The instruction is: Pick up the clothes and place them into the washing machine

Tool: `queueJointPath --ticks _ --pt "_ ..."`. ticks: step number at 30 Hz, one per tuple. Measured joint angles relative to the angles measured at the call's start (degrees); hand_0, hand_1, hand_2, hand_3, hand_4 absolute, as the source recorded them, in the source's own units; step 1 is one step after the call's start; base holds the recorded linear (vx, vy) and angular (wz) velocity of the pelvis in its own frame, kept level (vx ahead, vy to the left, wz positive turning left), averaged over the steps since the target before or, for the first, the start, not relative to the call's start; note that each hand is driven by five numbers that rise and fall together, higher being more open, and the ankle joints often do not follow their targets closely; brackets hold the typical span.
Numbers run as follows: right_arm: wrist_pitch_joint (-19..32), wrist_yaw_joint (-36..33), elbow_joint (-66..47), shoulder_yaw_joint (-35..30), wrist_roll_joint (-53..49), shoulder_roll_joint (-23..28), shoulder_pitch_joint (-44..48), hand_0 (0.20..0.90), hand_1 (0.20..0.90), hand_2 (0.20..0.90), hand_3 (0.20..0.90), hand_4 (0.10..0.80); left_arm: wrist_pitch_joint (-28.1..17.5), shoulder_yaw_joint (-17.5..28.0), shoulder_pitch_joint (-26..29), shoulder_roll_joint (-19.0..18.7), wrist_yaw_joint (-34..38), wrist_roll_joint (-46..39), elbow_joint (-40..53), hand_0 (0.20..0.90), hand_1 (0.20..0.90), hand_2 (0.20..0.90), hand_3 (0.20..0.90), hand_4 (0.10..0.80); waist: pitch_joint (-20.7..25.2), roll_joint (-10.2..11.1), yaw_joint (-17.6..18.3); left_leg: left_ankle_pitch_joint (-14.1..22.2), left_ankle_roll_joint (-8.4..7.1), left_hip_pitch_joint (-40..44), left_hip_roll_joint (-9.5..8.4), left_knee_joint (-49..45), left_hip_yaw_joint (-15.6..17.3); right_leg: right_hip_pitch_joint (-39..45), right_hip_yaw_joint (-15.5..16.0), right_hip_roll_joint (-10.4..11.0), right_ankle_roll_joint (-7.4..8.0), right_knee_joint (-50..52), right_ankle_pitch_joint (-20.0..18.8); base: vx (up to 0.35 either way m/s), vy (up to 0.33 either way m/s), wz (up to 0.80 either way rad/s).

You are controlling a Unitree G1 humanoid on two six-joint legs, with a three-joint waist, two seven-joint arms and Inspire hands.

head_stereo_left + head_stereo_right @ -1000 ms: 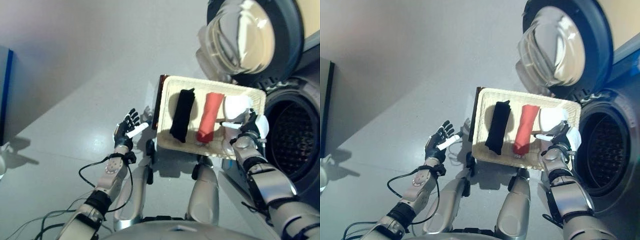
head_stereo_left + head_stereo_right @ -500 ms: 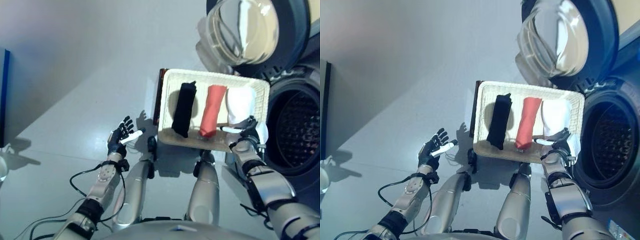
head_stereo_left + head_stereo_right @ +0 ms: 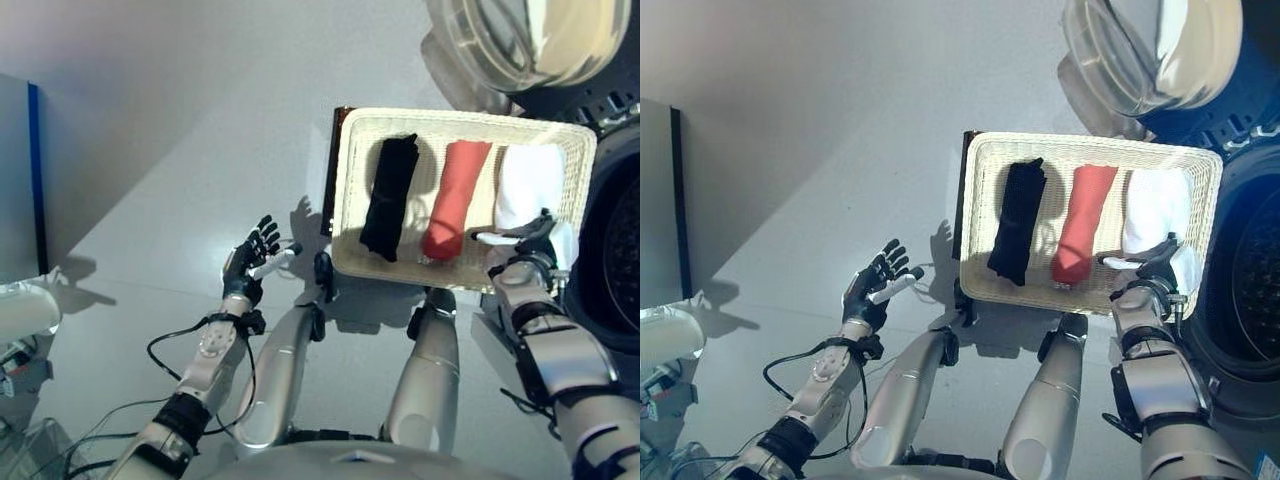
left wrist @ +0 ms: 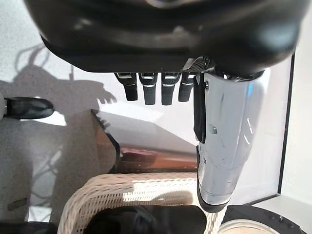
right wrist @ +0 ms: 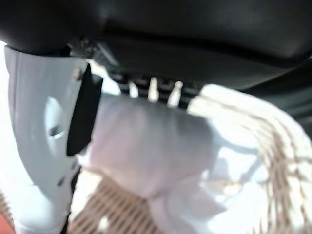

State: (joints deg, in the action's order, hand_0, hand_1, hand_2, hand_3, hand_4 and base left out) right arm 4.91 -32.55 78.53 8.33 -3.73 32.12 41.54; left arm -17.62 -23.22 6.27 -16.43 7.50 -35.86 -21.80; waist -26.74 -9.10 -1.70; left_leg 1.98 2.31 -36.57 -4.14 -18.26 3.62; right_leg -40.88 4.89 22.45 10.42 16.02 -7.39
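Note:
The red cloth (image 3: 457, 200) is separated from the black cloth by a clear gap of wicker (image 3: 422, 198), so it should come out by itself and leave the black cloth behind when I lift it.
A cream wicker basket (image 3: 350, 200) holds three rolled cloths side by side: black (image 3: 390, 198), red (image 3: 455, 198) and white (image 3: 530, 180). My right hand (image 3: 528, 248) rests at the white cloth's near end, thumb spread toward the red roll and fingers straight over the cloth. In the right wrist view the white cloth (image 5: 156, 146) lies between the thumb and the fingers, not pinched. My left hand (image 3: 250, 265) hangs open over the floor, left of the basket, holding nothing. The washing machine's drum (image 3: 622, 250) gapes just right of the basket, its round door (image 3: 530, 40) swung open above.
The basket sits on a dark stand (image 3: 333, 170), whose brown edge (image 4: 146, 158) shows in the left wrist view. A blue-edged panel (image 3: 32, 180) stands at far left, and a white object (image 3: 25, 312) lies on the grey floor below it.
The whole picture has shifted, so the camera moved. My right hand stays at the white cloth's near end and my left hand stays open over the floor.

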Motion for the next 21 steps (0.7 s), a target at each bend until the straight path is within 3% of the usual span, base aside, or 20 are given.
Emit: queueJointPath --ticks 8,9,10,11,12,21 --pt "0.3 -2.0 1.0 0.0 0.0 2.8 2.5 0.900 0.900 0.900 0.900 0.800 -0.1 0.2 -0.4 -0.7 0.1 -0.9 6.3 0.900 0.900 0.900 0.900 0.800 -0.1 -0.1 -0.4 2.1 -0.65 -7.5 -0.07 -6.9 0.1 -9.4 -3.1 0.7 -0.37 9.9 3.8 -0.040 -0.001 0.06" --pt "0.4 -2.4 0.9 0.0 0.0 3.3 2.8 0.834 0.834 0.834 0.834 0.753 -0.1 0.2 -0.5 -1.1 0.0 -0.9 7.4 0.900 0.900 0.900 0.900 0.800 -0.1 -0.2 -0.5 2.3 -0.68 -8.4 -0.05 -7.7 0.2 -10.4 -3.5 0.6 -0.35 10.7 4.0 0.000 0.000 0.00" --pt "0.8 -2.6 0.9 0.0 0.0 3.6 3.2 0.348 0.348 0.348 0.348 0.406 -0.1 0.2 -0.6 -1.6 -0.1 -0.9 8.4 0.900 0.900 0.900 0.900 0.800 -0.1 -0.1 -0.5 2.7 -0.58 -9.5 -0.03 -8.6 0.3 -11.7 -4.1 0.5 -0.31 11.5 4.2 0.000 0.000 0.00" --pt "1.3 -2.8 0.8 0.0 0.0 3.7 3.4 0.348 0.348 0.348 0.348 0.406 -0.2 0.2 -0.6 -1.7 -0.1 -0.9 8.8 0.900 0.900 0.900 0.900 0.800 -0.1 -0.1 -0.5 2.9 -0.55 -10.1 0.08 -9.4 0.5 -12.2 -4.4 0.5 -0.29 12.0 4.2 0.000 0.000 0.00" --pt "1.4 -2.8 0.8 0.0 0.0 3.7 3.4 0.200 0.200 0.200 0.200 0.300 -0.2 0.2 -0.6 -1.7 -0.1 -1.1 8.9 0.900 0.900 0.900 0.900 0.800 -0.1 -0.1 -0.5 3.0 -0.47 -10.5 0.16 -9.9 0.7 -12.6 -4.6 0.5 -0.15 12.1 4.3 0.001 -0.008 -0.05" --pt "0.5 -2.6 2.2 0.9 2.4 4.5 5.3 0.200 0.200 0.200 0.200 0.300 -0.2 0.2 -2.3 -1.7 -0.1 -1.1 8.8 0.900 0.900 0.900 0.900 0.800 -0.1 -0.2 -0.7 3.1 -0.40 -11.1 0.37 -10.5 0.9 -13.2 -5.8 -0.3 -0.08 12.0 4.4 -0.002 -0.025 -0.03"
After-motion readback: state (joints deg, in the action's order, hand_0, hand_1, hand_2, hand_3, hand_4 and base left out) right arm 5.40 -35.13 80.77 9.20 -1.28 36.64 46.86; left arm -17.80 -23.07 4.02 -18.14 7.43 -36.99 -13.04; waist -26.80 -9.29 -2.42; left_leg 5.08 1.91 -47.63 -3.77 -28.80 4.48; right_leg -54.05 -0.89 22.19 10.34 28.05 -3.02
